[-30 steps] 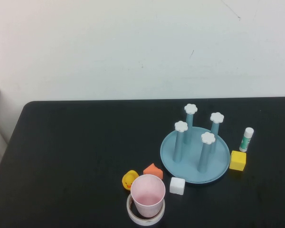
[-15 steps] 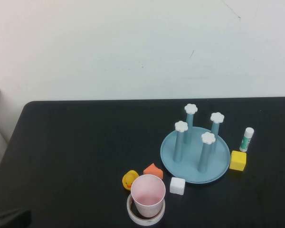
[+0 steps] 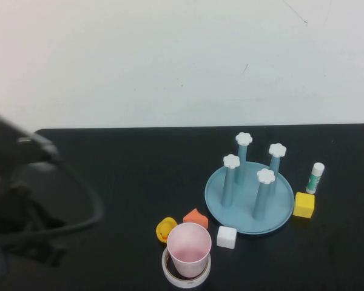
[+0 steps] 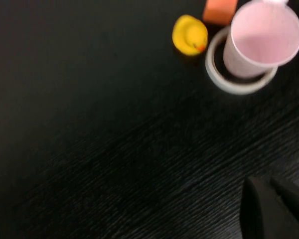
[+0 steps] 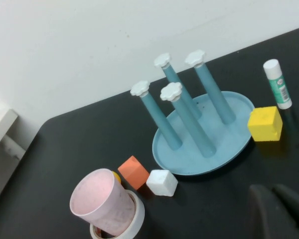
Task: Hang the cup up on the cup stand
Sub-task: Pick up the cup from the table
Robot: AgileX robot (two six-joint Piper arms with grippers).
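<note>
The pale pink cup's opening is facing up and the cup's rim is clear above the tape ring, so my left gripper keeps going toward the cup's rim and closes there.
The pale pink cup stands upright inside a clear tape ring near the table's front edge. The cup stand, a light blue dish with four blue posts under white flower caps, sits to its right and farther back. My left arm shows blurred over the table's left side, well left of the cup. The left gripper is shut and holds nothing; the cup lies ahead of it. My right gripper is shut and empty, held back from the stand off the table's front, and is out of the high view.
A yellow duck and an orange block sit just behind the cup. A white cube lies between the cup and the stand. A yellow cube and a glue stick stand right of the stand.
My left arm has swung up into the high view from the bottom left corner and now covers the table's left side. The cup, the stand and the small objects have not moved.
</note>
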